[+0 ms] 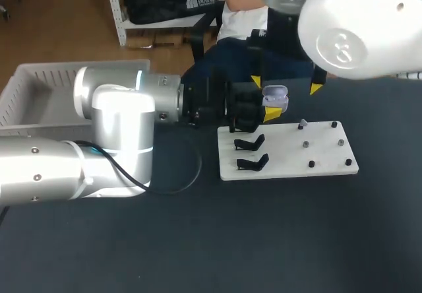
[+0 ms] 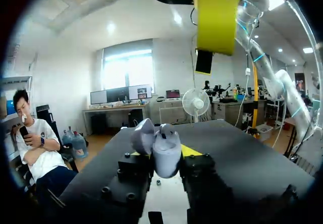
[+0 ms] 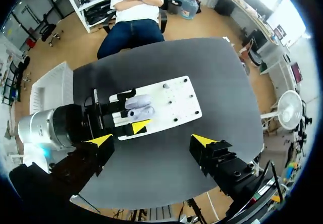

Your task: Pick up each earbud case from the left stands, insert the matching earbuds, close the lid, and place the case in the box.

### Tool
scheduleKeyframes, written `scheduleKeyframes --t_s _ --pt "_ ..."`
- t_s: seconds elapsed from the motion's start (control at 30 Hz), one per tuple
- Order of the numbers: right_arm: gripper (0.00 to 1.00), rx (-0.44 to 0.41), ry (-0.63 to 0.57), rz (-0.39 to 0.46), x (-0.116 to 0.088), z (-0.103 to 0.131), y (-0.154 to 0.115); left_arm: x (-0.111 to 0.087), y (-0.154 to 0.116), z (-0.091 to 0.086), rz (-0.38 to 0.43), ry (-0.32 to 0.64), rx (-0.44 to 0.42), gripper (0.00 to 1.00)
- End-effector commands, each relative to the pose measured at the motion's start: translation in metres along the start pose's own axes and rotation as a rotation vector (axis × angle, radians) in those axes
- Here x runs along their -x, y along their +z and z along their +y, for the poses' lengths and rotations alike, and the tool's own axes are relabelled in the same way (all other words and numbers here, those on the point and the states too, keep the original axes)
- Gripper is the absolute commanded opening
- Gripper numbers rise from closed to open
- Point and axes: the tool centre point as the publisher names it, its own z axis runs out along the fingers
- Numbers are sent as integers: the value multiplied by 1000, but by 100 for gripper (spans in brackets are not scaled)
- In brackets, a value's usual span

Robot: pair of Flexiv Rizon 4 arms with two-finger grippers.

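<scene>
My gripper will lift the small pale purple earbud off and leave a dark peg (image 1: 301,127) standing, as that peg shows underneath the earbud.
A lavender earbud case (image 1: 275,97) with its lid up is held above the white stand board (image 1: 290,154). My left gripper (image 1: 269,110) is shut on the case's body from both sides. In the left wrist view the case (image 2: 164,152) stands upright between the left gripper's (image 2: 164,157) fingers. My right gripper (image 1: 285,84) hangs straight above the case, open wide and touching nothing. The right wrist view looks down past the right gripper (image 3: 152,141) at the case (image 3: 138,108) far below. Both yellow fingertips (image 2: 216,19) of the right gripper show above the case.
Two black stands (image 1: 251,153) sit at the board's left end, and several small dark pegs (image 1: 307,144) dot its right half. A white slatted box (image 1: 39,92) stands at the table's back left. My left arm (image 1: 99,141) lies across the left of the table.
</scene>
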Motion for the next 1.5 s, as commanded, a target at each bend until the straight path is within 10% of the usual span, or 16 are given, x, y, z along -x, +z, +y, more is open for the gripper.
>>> scheduleKeyframes --t_s 0.03,0.63,0.87,1.5 --pt "100 228 -108 -65 -16 -26 -13 -1 0 -2 -6 4 8 0" --pt "100 228 -108 -65 -16 -26 -13 -1 0 -2 -6 4 8 0" --pt "100 265 -52 -184 4 -64 -4 -1 0 -2 -6 4 8 0" --pt "100 283 73 -138 73 -104 97 -1 0 -2 -6 4 8 0"
